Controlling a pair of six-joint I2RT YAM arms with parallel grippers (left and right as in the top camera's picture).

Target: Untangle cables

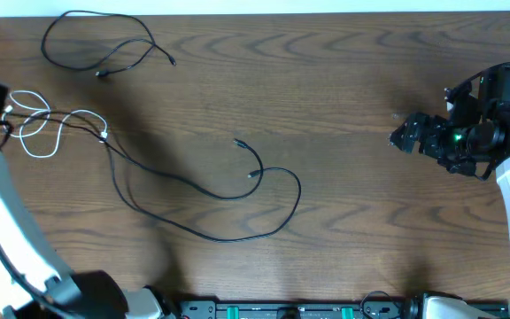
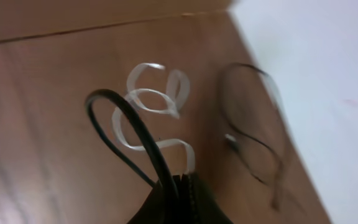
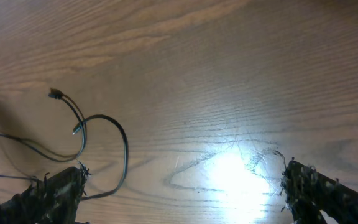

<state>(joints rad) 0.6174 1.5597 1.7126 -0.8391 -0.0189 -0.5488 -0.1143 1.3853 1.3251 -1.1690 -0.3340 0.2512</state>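
I keep pulling my left gripper's long black cable, above the white cable's loose loops (image 1: 39, 115), back toward my base until they lie apart.
My left gripper (image 1: 3, 120) is at the far left edge of the table. In the left wrist view its jaws (image 2: 182, 182) are shut on the long black cable (image 2: 126, 118), which loops up from the pinch. The white cable (image 1: 38, 124) lies in loops beside it, crossed by the long black cable (image 1: 298, 190), which trails to the table's middle. The long cable's end plugs show in the right wrist view (image 3: 126, 149). The shorter black cable (image 1: 153, 44) lies apart at the back left (image 2: 253, 143). My right gripper (image 1: 401, 137) (image 3: 182, 193) is open and empty, far right.
The wooden table (image 1: 370, 71) has its back edge at the top and a white floor beyond (image 2: 328, 74). The right arm's body (image 1: 485, 124) sits at the right edge. A black rail (image 1: 282, 310) runs along the front edge.
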